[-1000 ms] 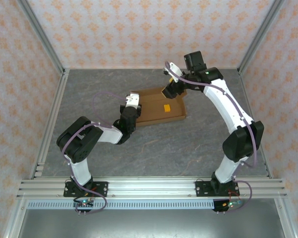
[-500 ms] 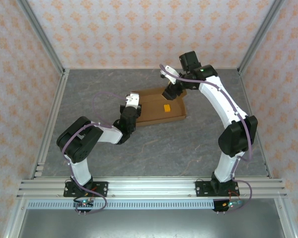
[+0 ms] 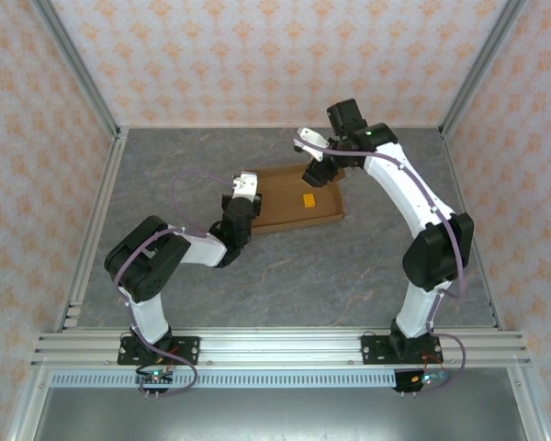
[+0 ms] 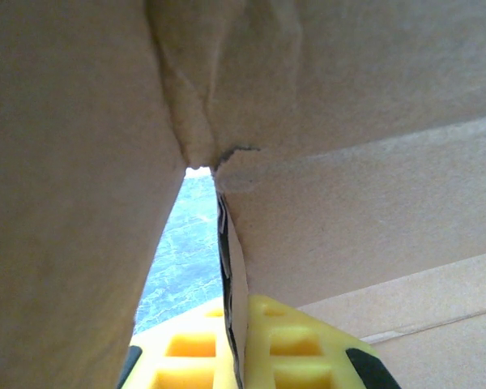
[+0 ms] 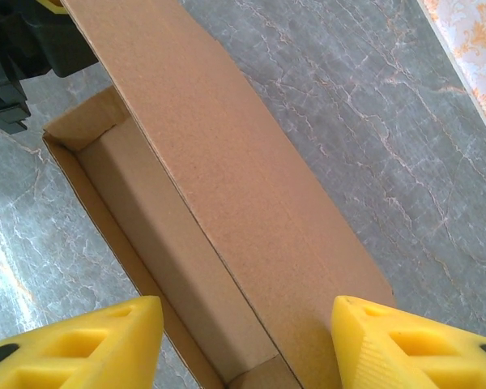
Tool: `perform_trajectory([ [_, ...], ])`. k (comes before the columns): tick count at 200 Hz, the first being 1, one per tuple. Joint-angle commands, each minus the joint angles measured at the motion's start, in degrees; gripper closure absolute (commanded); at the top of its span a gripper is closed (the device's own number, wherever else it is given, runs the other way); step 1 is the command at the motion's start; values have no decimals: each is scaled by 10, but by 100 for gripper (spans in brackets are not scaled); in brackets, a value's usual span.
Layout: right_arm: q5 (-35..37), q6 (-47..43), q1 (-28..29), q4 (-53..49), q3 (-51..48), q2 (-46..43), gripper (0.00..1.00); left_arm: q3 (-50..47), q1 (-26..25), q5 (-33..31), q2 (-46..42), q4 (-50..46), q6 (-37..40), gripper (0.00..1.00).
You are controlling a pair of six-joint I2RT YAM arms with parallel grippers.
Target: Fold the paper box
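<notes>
Next, I open my left gripper and back it clear before my right gripper folds the lid down, because my left gripper is pinching the paper box end's edge [image 4: 230,271] under the raised lid [image 5: 235,182].
The paper box [image 3: 280,204] is a shallow brown cardboard tray lying open in the middle of the table, with a tiny orange block [image 3: 308,198] inside it. My left gripper [image 3: 242,195] is at the box's left end. In the left wrist view that gripper [image 4: 239,352] is shut on the thin edge of a cardboard wall [image 4: 229,267]. My right gripper [image 3: 316,171] hovers over the far right corner. Its yellow fingers [image 5: 85,344] stand apart either side of the far wall and its outward flap [image 5: 251,186], touching nothing.
The grey marbled table [image 3: 285,276] is bare around the box. Aluminium posts and patterned walls [image 3: 257,55] close in the back and sides. The left arm's dark wrist housing [image 5: 28,49] sits at the box's far end in the right wrist view.
The right arm has swung a little to the left along the box's far wall, and its jaws have narrowed somewhat. The left gripper and the box have stayed put.
</notes>
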Motion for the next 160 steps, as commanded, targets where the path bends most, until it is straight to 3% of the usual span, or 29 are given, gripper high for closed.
perform_trajectory([
  [1,14,-9,7,5,-11,-3,45,-8,-1,-20,-9,-41,12,100],
  [110,31,20,12,67,-91,-43,57,-17,-1,-27,-19,-46,5,96],
  [160,37,31,12,88,-109,-44,63,-24,-1,-29,-33,-58,-3,88],
])
